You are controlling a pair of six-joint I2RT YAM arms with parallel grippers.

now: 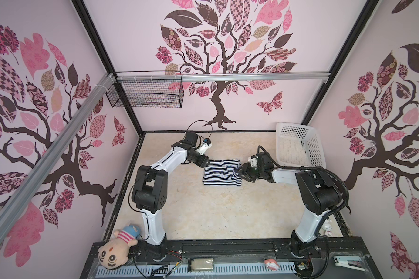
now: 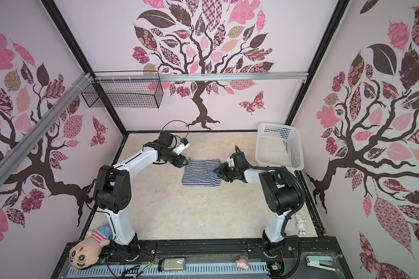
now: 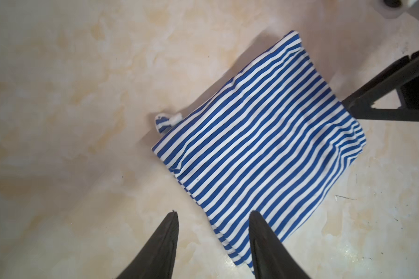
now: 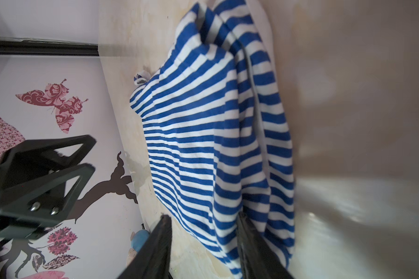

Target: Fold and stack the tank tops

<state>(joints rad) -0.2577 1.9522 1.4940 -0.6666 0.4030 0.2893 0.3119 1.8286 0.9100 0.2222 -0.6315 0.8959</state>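
Observation:
The layers sit flat and close at the bundle's edge (image 3: 198, 203). I expect the striped bundle (image 1: 222, 172) to slide along in one piece, still folded, when I pull that edge.
One folded bundle of blue-and-white striped tank tops (image 1: 221, 174) (image 2: 200, 175) lies flat mid-table in several layers; how many tops it holds I cannot tell. My left gripper (image 1: 205, 165) (image 2: 184, 162) hovers at its far left corner. In the left wrist view that gripper (image 3: 213, 213) is open, with only the corner of the cloth (image 3: 264, 145) beside one finger. My right gripper (image 1: 237, 171) (image 2: 217, 171) is at the bundle's right edge. In the right wrist view it (image 4: 203, 216) is open around the slightly raised edge of the cloth (image 4: 191, 157), one finger against the fold.
A white perforated basket (image 1: 298, 145) (image 2: 279, 147) stands at the back right, close behind the right arm. A black wire basket (image 1: 145, 94) hangs on the back wall. A plush doll (image 1: 116, 246) lies at the front left and a small figurine (image 2: 300, 223) at the front right.

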